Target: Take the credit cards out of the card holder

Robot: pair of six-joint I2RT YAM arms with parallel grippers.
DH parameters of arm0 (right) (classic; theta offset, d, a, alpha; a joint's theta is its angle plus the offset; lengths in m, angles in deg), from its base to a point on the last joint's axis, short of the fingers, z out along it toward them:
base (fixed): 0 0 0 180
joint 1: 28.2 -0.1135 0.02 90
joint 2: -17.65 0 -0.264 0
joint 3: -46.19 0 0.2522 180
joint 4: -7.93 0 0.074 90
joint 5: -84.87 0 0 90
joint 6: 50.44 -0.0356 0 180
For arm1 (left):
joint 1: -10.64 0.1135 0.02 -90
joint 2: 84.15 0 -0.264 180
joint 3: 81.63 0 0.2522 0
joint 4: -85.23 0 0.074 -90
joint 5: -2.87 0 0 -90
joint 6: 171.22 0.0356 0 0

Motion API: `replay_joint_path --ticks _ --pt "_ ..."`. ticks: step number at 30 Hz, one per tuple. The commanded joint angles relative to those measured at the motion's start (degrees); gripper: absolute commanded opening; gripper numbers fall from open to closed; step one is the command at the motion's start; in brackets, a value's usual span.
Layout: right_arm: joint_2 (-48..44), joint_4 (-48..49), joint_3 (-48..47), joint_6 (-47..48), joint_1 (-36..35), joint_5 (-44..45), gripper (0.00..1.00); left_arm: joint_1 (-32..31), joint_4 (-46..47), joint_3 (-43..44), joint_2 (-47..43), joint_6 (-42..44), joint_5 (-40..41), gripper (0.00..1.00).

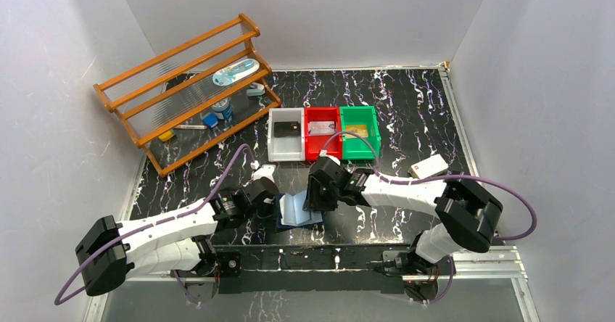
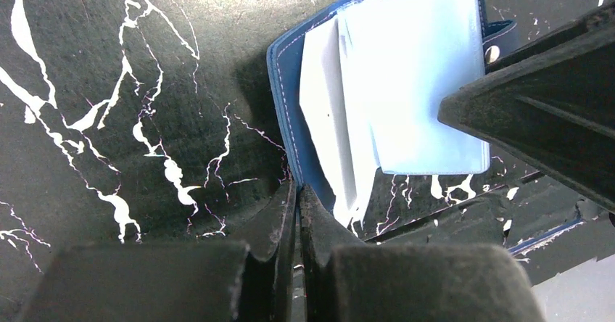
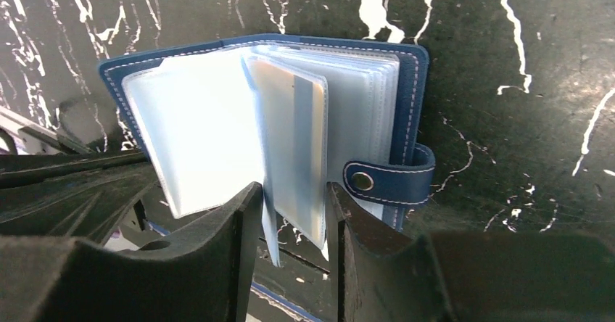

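Observation:
Next, my right gripper should fold the credit card's sleeve point(image 3: 299, 144) over toward my left gripper, because my left gripper holds only the navy cover's edge point(image 2: 291, 144) while that sleeve stands upright.
The card holder point(image 1: 297, 210) lies open on the black marbled table between my two grippers, navy outside with pale blue sleeves fanned up point(image 3: 217, 126). My left gripper point(image 2: 297, 190) is shut on the navy cover's edge point(image 2: 283, 104) at the holder's left side. My right gripper point(image 3: 294, 202) stands open with two of the upright sleeves hanging between its fingers. One of those sleeves holds a pale gold-grey credit card point(image 3: 290, 126). The holder's snap strap point(image 3: 388, 180) sticks out to the right of the jaws. Other credit cards lie in the bins: black point(image 1: 288, 128), silvery point(image 1: 321, 128), gold point(image 1: 357, 130).
White point(image 1: 274, 144), red point(image 1: 310, 148) and green point(image 1: 374, 137) bins stand in a row behind the holder. A wooden rack point(image 1: 185, 90) with small items fills the back left. A white block point(image 1: 428, 167) lies at the right. Walls enclose the table on three sides.

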Motion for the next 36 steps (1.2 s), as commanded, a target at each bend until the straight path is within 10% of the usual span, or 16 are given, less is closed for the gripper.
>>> replay_joint_path --ticks 1,15,23,36 --pt "-1.4 2.6 -3.4 0.9 0.1 -1.9 0.46 -0.2 0.8 -0.9 -0.2 0.3 0.1 0.00" --pt "5.4 20.7 -3.4 2.1 0.0 -20.4 0.58 -0.3 2.1 -2.0 0.4 0.0 -0.2 0.00" --pt "3.3 16.1 -2.1 0.3 0.1 -11.6 0.57 -0.2 0.3 -2.6 -1.8 -0.6 1.3 0.00" --pt "-2.4 10.7 1.3 -2.4 1.0 -2.1 0.54 -0.2 -7.0 1.5 -7.3 -1.4 6.3 0.36"
